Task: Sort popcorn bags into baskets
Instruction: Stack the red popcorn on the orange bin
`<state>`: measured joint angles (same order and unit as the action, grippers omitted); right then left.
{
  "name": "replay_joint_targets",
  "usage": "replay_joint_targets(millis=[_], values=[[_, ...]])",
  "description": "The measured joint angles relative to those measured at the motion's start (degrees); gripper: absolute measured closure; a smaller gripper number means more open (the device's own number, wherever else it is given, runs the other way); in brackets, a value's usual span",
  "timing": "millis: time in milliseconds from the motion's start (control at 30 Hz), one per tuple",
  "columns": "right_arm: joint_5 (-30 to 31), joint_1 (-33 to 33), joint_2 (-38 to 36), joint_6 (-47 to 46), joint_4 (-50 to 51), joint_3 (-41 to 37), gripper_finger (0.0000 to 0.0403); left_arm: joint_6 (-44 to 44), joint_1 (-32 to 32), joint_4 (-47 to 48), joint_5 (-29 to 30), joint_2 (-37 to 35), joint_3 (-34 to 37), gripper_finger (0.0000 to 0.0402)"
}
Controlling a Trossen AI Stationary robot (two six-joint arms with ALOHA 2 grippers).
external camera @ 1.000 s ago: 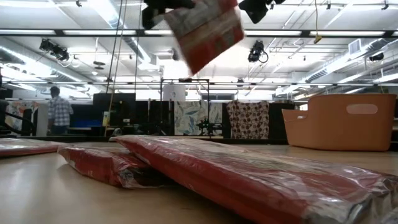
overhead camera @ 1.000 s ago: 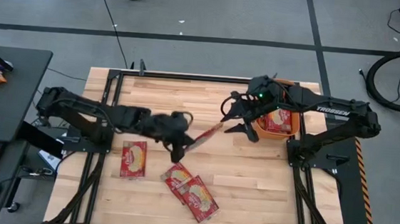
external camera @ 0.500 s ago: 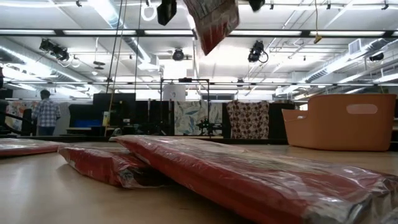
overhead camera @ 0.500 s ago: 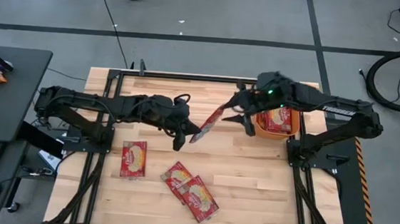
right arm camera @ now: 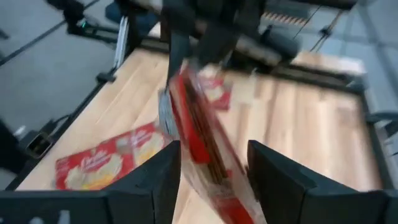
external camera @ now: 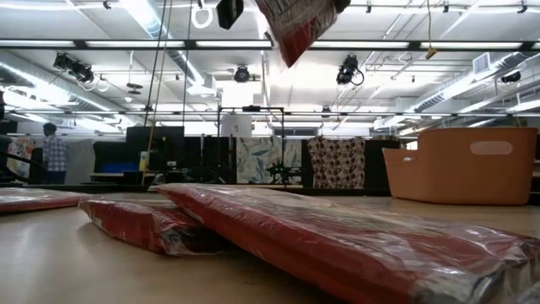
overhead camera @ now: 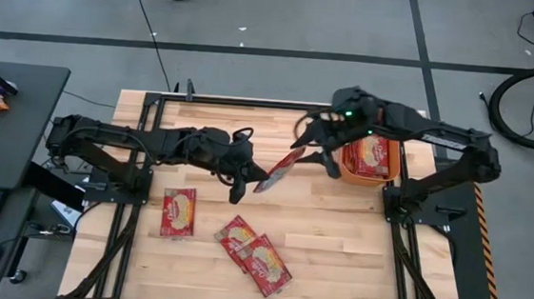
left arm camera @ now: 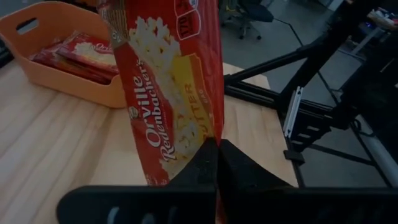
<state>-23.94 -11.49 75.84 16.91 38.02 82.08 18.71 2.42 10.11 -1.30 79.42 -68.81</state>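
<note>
My left gripper is holding the popcorn bag far from the orange basket (overhead camera: 371, 160). Next, my right gripper grabs the bag's loose end (overhead camera: 294, 156) before my left gripper lets go.
One red popcorn bag (overhead camera: 277, 171) hangs in the air over the table's middle, turned on edge. My left gripper (overhead camera: 251, 181) is shut on its end toward the left. My right gripper (overhead camera: 303, 153) is open, and in the right wrist view its fingers (right arm camera: 166, 180) stand on either side of the bag's other end (right arm camera: 202, 146) with a gap to each. The orange basket (overhead camera: 392, 165) stands at the right, toward the far edge, with packets in it (left arm camera: 87, 50). Three more bags lie flat on the near half (overhead camera: 178, 211), (overhead camera: 238, 232), (overhead camera: 265, 265). My left gripper pinches the popcorn bag between its two shut fingers (left arm camera: 202, 165) at the bag's near end (left arm camera: 208, 134), coming roughly level from the table's left. The bag is lifted clear, stands on edge, and sticks out toward the right gripper and the basket.
Black frame rails run along the table's left, right and far edges (overhead camera: 251, 105). In the low view the lying bags (external camera: 337, 241) fill the foreground and the basket (external camera: 472, 165) stands behind them at the right. A person (external camera: 52, 156) stands far off in the room.
My left gripper has carried the bag up and toward the far edge, then held still. The bag has turned less on edge. My right gripper, staying open, has moved toward the table's left until its fingers stand around the bag's free end.
</note>
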Motion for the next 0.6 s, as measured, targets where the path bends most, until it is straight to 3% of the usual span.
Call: replay_joint_targets(millis=[200,500,600], values=[[-2.28,0.96,4.11,0.85,1.26,-0.02,0.0236,-0.08,0.00,-0.76,-0.17,0.04,0.01,0.0398],[-2.48,1.03,3.35,1.31,2.19,-0.04,0.0362,0.20,0.04,-0.98,0.39,0.07,-0.01,0.0397],[-0.27,1.03,1.96,1.27,3.93,-0.06,0.0367,1.86,0.00,-1.06,2.42,0.07,-0.08,0.0383]])
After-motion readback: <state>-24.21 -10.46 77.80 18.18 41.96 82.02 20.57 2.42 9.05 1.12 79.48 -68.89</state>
